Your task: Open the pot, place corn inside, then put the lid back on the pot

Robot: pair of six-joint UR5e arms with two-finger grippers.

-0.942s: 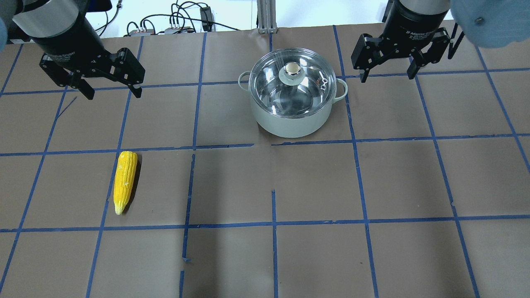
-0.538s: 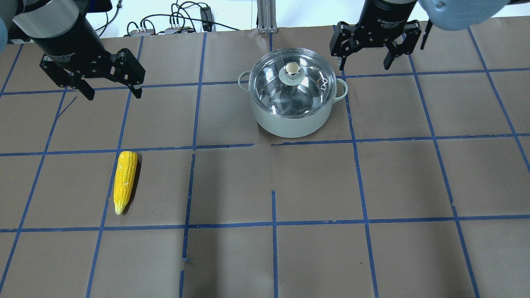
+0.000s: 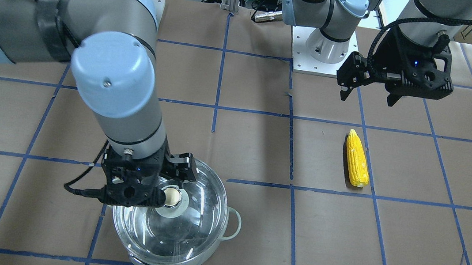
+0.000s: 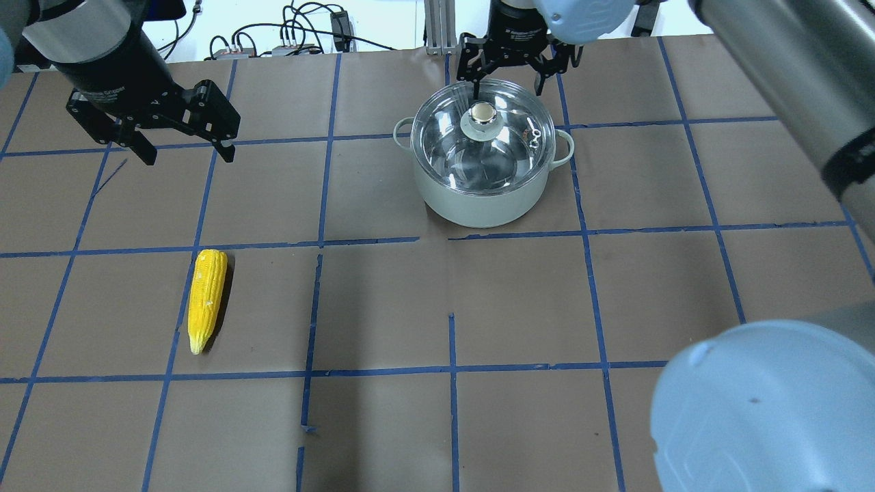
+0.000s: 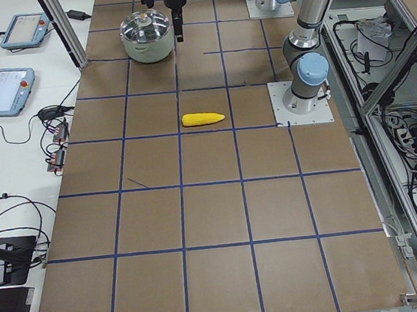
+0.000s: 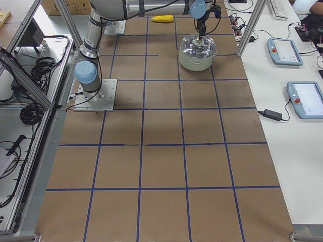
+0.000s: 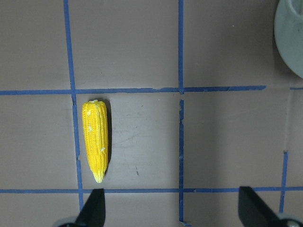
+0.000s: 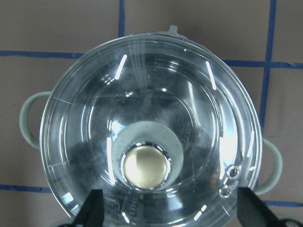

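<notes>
The glass lid lets only shiny metal (image 3: 177,237) show through, so I should expect an empty pot (image 3: 204,257) when I raise the lid by its knob.
The pot (image 4: 478,205) stands at the far middle of the table, with the glass lid (image 4: 448,147) on it and its knob (image 4: 482,113) upward. My right gripper (image 4: 507,82) is open and hovers above the lid's middle. In the right wrist view the knob (image 8: 146,164) lies between the open fingertips (image 8: 93,208), a little ahead of them. The corn (image 4: 206,299) lies on the table at the near left, pointed end toward me. My left gripper (image 4: 181,147) is open and empty, high above the table beyond the corn (image 7: 95,139).
Blue tape lines grid the brown paper table (image 4: 519,307). Cables and an aluminium post (image 4: 437,27) sit at the back edge. My right arm's elbow (image 4: 759,410) fills the overhead view's lower right.
My right gripper has moved left, from beside the pot's right handle to above the lid. It stays open. The left arm, corn and pot have not moved.
</notes>
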